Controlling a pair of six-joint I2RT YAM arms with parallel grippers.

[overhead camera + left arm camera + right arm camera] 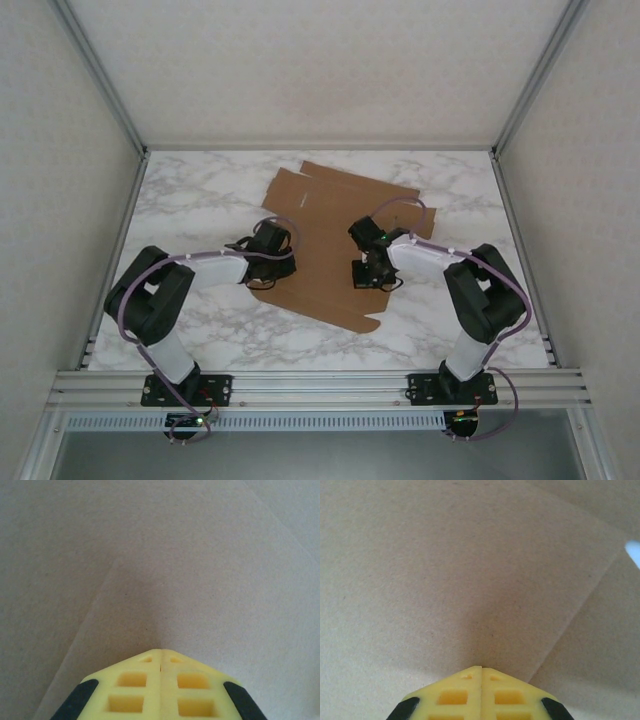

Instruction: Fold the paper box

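The paper box's long flap [358, 180] faces the far wall, so next I turn the paper box under my left gripper before both grippers move to the flap's ends [408, 191].
The paper box [325, 235] lies as a flat brown die-cut sheet in the middle of the marble table. My left gripper [272, 250] points down over the sheet's left part, my right gripper [372, 262] over its right part. In the left wrist view the yellow fingers meet with no gap, and the gripper [160, 651] is shut with its tip close to or touching the cardboard [200, 570] beside a crease. The right wrist view has the same picture: the gripper [481, 668] is shut and empty, its tip close against the cardboard [445, 570] near a fold line.
The marble table [200, 195] is walled in by pale panels at left, back and right. An aluminium rail [320, 385] carrying both arm bases runs along the near edge. Bare table surrounds the sheet on every side.
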